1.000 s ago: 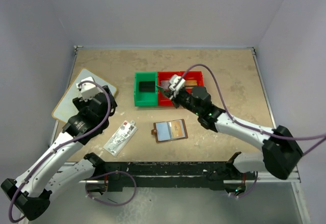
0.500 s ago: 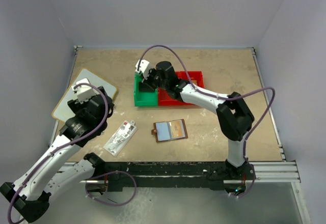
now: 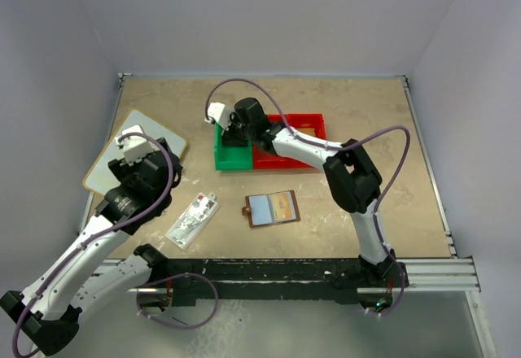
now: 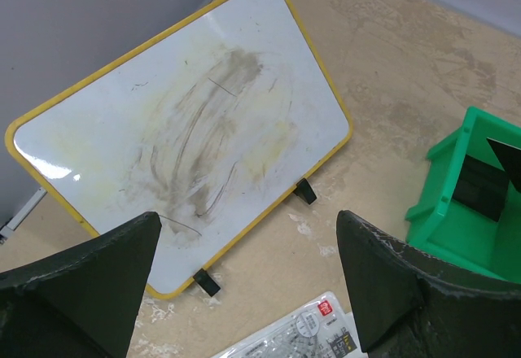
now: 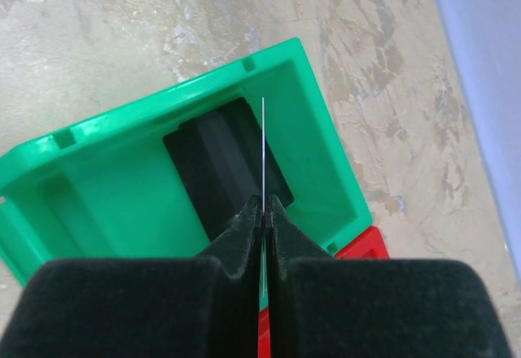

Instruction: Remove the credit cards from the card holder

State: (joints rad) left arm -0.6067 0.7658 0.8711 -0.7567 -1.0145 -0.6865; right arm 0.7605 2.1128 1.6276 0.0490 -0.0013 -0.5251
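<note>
The robot's right gripper should go on lowering the thin card [image 5: 263,142], which hangs upright within the sides of the open green bin [image 5: 289,118], until the card goes below the bin's rim, before it lets go.
The card holder [image 3: 272,208] lies open on the table's middle, brown, with a pale blue pocket on its left half and an orange-brown card in its right half. My right gripper [image 5: 263,203] is shut on a thin card [image 5: 264,146] seen edge-on, held upright over the green bin [image 5: 122,187]. A black card [image 5: 220,163] lies flat in that bin. From above, the right gripper [image 3: 230,128] hangs at the green bin [image 3: 221,161]. My left gripper [image 4: 248,236] is open and holds nothing, above the table by a whiteboard.
A red bin [image 3: 313,122] adjoins the green one on its right. A yellow-rimmed whiteboard [image 4: 179,130] lies at the far left. A clear packet of rulers [image 3: 193,219] lies left of the card holder. Walls close three sides.
The right arm has swung left from the red bin to over the green bin, still pinching the card. The left arm has hardly moved.
</note>
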